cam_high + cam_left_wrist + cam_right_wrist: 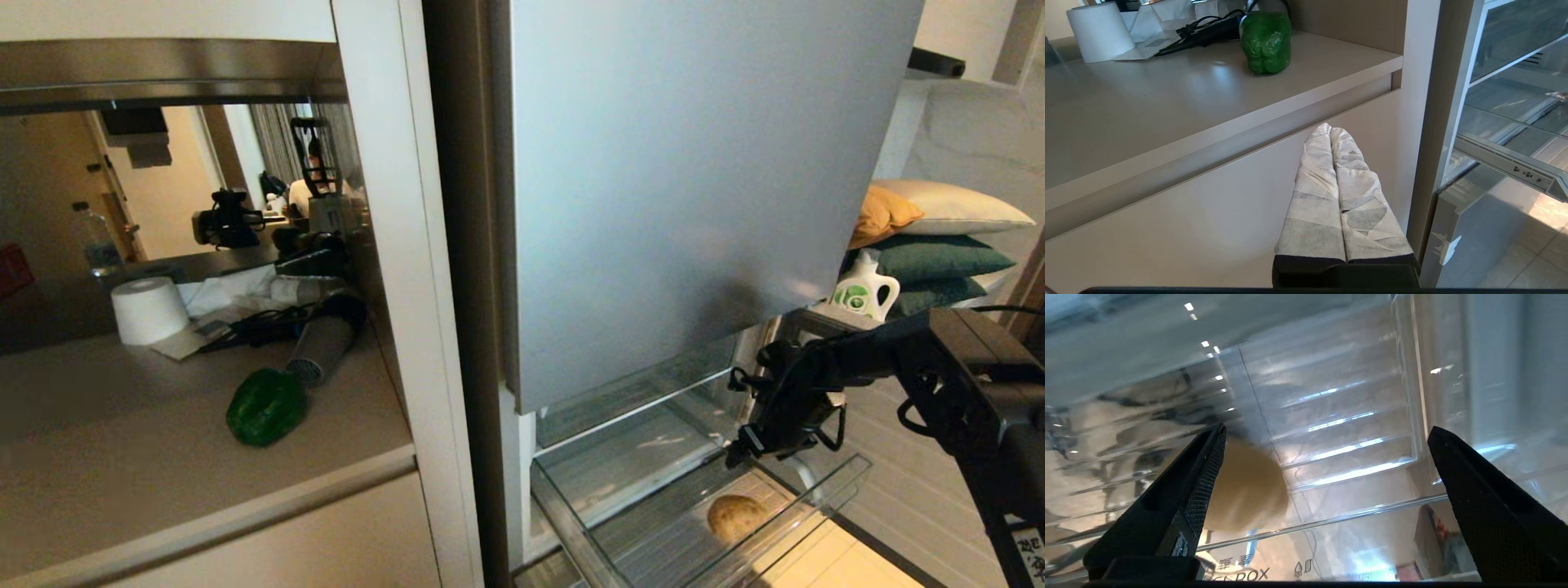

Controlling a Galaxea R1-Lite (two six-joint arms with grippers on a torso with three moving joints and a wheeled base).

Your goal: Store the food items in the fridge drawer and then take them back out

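Observation:
The potato (1251, 487) is under the end of one finger of my open right gripper, so next I move over and lower the fingers around the potato's two sides (737, 518).
The tan-brown potato (735, 517) lies on the ribbed base of the clear fridge drawer (819, 505), which is pulled out below the fridge door. My right gripper (743, 445) hangs open just above and behind the potato, empty. In the right wrist view the potato (1245, 486) sits beside one fingertip of the right gripper (1327, 430), inside the drawer's (1372, 508) front wall. The green bell pepper (266, 406) rests on the counter to the left, apart from both arms. My left gripper (1329, 127) is shut and parked below the counter edge, with the pepper (1266, 43) up on the counter.
A grey hair dryer (322, 343) with its cord lies just behind the pepper, next to a toilet roll (148, 310). The silver-blue fridge door (694, 188) hangs over the drawer. A white detergent bottle (865, 294) and stacked pillows (939, 237) stand at the far right.

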